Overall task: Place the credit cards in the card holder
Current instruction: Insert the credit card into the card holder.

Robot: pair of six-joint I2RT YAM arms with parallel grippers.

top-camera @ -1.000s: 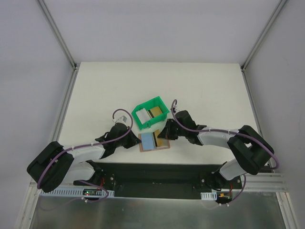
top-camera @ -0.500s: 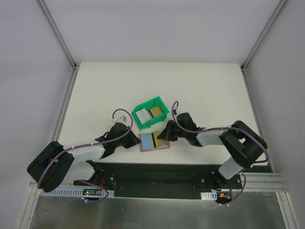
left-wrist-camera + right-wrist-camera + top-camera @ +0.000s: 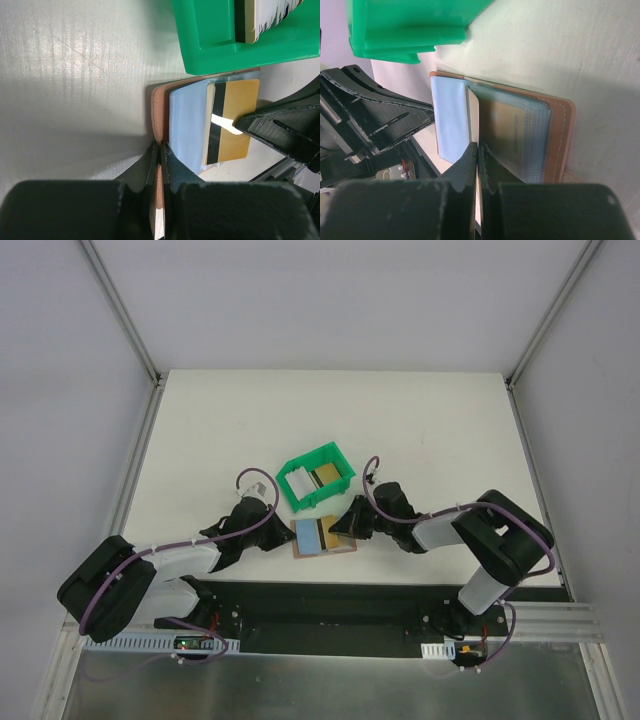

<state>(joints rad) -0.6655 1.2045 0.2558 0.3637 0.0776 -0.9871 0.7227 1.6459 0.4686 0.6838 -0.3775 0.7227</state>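
The gold-olive card is only partway into the card holder's pocket (image 3: 187, 125), so next my right gripper opens and pushes the card's outer edge (image 3: 474, 117) toward my left gripper.
The card holder (image 3: 324, 552) lies open on the table just below the green bin, tan leather (image 3: 156, 112) around blue-grey pockets (image 3: 451, 120). My left gripper (image 3: 284, 537) is shut on its left leather edge, seen up close in the left wrist view (image 3: 160, 148). My right gripper (image 3: 347, 527) is shut on a gold-olive credit card (image 3: 239, 137) with a black stripe, which lies partly tucked into the left-hand pocket. In the right wrist view the card (image 3: 472, 116) runs edge-on between my shut fingers (image 3: 477, 147). I cannot make out a blue card.
The green bin (image 3: 301, 462) stands just behind the holder and holds a white-grey card (image 3: 295, 484) and another gold-olive card (image 3: 323, 476). Its wall (image 3: 225, 50) is close to both grippers. The table's near edge and the arm bases lie just below the holder.
My right forearm has drawn in and lower toward the holder, and the right gripper with the gold card has shifted slightly left. The left arm and the holder have not moved.
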